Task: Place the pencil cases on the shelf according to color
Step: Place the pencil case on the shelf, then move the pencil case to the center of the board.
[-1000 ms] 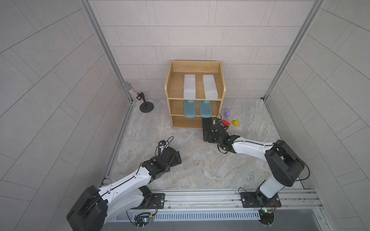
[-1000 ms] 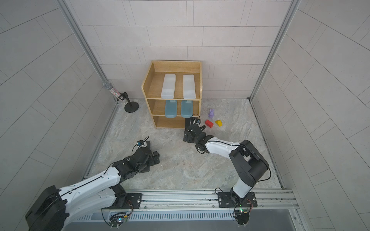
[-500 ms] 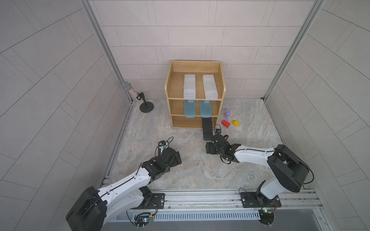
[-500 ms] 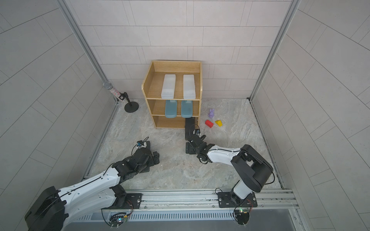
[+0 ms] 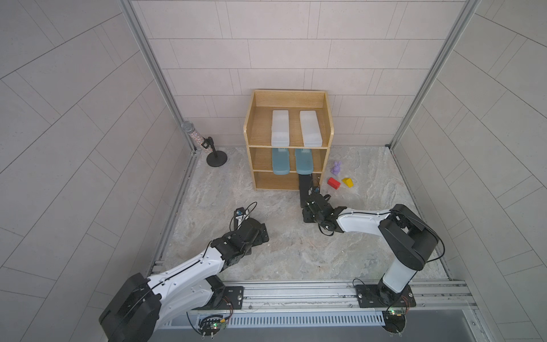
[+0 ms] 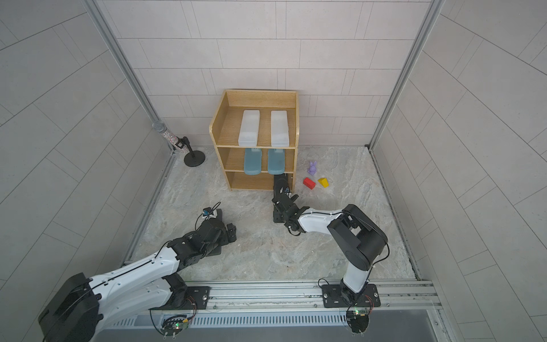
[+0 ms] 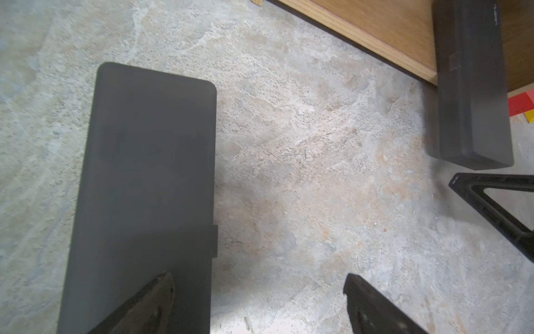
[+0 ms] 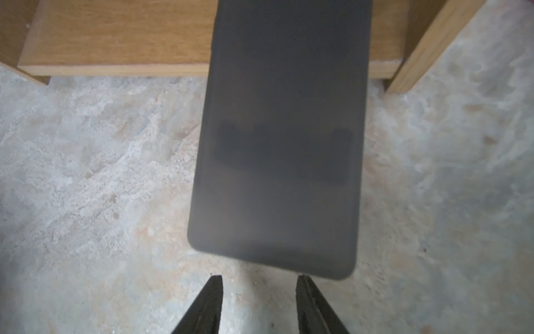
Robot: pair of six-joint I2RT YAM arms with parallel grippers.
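I need to get my left gripper past the far edge (image 7: 82, 200) of the second black case (image 7: 147, 178), which lies on the table in front of the shelf's left side, and nudge that case toward my right gripper.
The light-wood shelf (image 5: 251, 124) (image 6: 217, 124) holds two white pencil cases (image 5: 280, 128) (image 5: 310, 128) on top and two teal ones (image 5: 280, 161) (image 5: 304, 161) on its middle level. A black case (image 5: 303, 189) (image 8: 277, 144) lies half inside the bottom level, its near end out on the table. My right gripper (image 8: 260, 279) (image 5: 309, 202) sits just in front of that end, slightly open with nothing between its fingers. A second black case (image 7: 144, 188) lies flat on the table. My left gripper (image 7: 258, 279) (image 5: 257, 234) is wide open, with one finger over that case.
A microphone on a round stand (image 5: 207, 148) is left of the shelf. A purple rabbit figure (image 5: 336, 167), a red block (image 5: 333, 183) and a yellow block (image 5: 348, 182) lie right of it. Tiled walls close in three sides.
My right gripper has drawn back from the black case at the shelf and its jaws have narrowed. The left arm has stayed where it was.
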